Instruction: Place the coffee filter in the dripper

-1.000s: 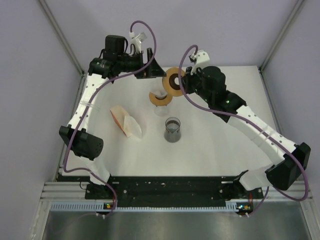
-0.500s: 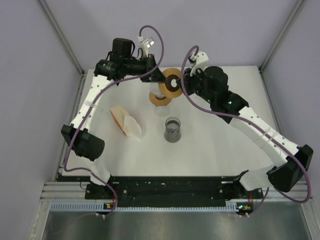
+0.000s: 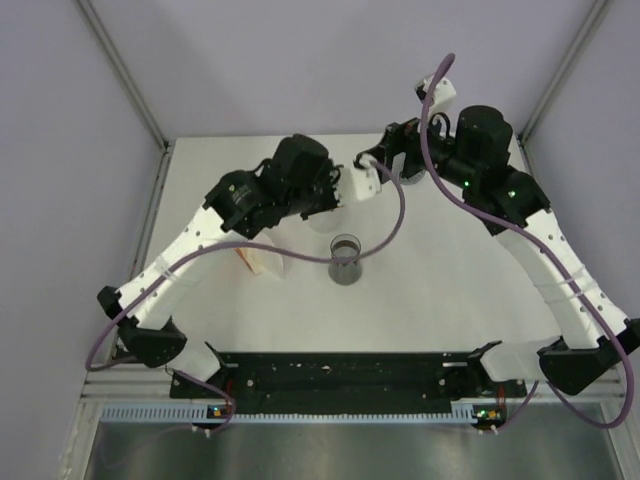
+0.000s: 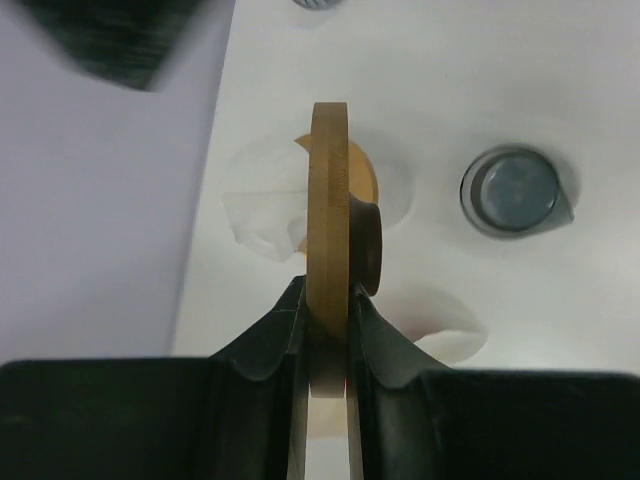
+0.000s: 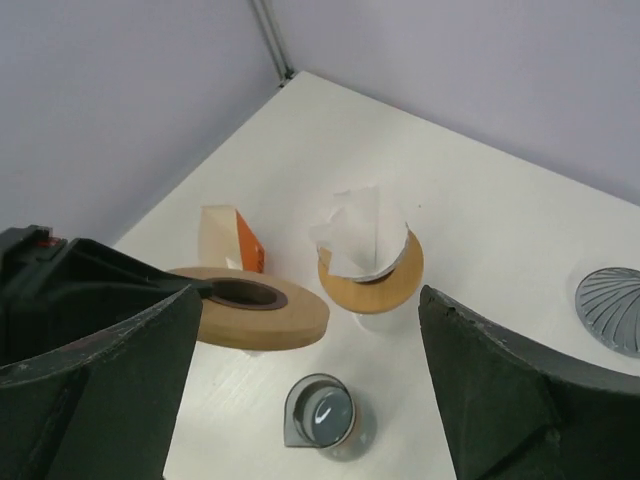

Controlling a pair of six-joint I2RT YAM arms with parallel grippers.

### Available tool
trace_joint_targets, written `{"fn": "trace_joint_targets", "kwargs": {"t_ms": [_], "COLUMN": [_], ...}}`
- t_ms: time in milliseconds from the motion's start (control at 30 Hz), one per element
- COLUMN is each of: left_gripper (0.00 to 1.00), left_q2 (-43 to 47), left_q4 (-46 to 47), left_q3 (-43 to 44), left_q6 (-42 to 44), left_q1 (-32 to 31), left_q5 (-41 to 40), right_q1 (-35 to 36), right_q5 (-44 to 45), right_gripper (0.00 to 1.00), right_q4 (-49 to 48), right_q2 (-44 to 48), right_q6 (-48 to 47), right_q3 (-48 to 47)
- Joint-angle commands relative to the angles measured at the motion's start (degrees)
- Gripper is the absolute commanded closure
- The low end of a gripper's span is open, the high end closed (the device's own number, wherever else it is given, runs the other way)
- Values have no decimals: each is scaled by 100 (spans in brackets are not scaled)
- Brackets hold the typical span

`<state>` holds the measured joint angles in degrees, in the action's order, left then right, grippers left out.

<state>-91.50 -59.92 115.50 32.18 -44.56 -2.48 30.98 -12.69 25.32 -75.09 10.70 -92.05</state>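
Next, I take the ring's free rim [image 5: 314, 318] with my right gripper and lower the ring onto the beaker, because my left gripper is holding the wooden ring [image 5: 262, 322] crooked to the beaker's opening.
The dripper [image 5: 385, 285], a glass cone with a wooden collar, stands on the white table. The white coffee filter [image 5: 360, 232] sits rumpled in its mouth and rises above the collar. My left gripper [image 4: 327, 335] is shut on the rim of a wooden ring [image 4: 328, 215], held edge-on just above the dripper [image 4: 366, 178] and filter [image 4: 258, 205]. In the right wrist view the ring [image 5: 255, 310] hangs flat, left of the dripper. My right gripper [image 5: 310, 390] is open and holds nothing, back from the ring. From above, the left arm hides the dripper.
A small glass beaker [image 3: 345, 260] stands in front of the dripper, also seen as the beaker [image 5: 320, 410]. An orange-and-white filter pack [image 5: 225, 240] lies to the left, half under the left arm. A grey ribbed disc [image 5: 612, 308] lies at the right.
The ring has passed from my right gripper to my left. The left closed on it, the right opened and drew back to the right, and the left arm swung in over the dripper.
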Motion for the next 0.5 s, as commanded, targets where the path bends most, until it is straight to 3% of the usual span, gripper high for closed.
{"fn": "trace_joint_targets", "kwargs": {"t_ms": [0,100,133,167,233,467], "left_gripper": [100,100,100,100,100,100], "left_q2": [1097,2115,2432,2757,3102,3200], "left_q4": [1180,3347,4565,5847,7513,9101], "left_q3": [-1824,-3791,-4503,-5285,-6273,-7163], "left_q6": [2973,4947,5617,6485,7745,8505], "left_q1": [-684,-1186,-1283,-1319,-1345,-1424], "left_q5": [-2579,-3170,-3084,-2761,-1910,-1229], "right_q1": [39,48,48,83,302,857], "right_q5": [-594,-191,-199,-269,-410,-24], "right_gripper": [11,11,11,11,11,18], "right_q4": [481,1271,1508,1633,1660,1669], "right_q2": [100,-207,-312,-374,-384,-603], "right_q6": [-50,-164,-191,-243,-357,-507], "right_q3": [-401,-883,-1007,-1069,-982,-850]}}
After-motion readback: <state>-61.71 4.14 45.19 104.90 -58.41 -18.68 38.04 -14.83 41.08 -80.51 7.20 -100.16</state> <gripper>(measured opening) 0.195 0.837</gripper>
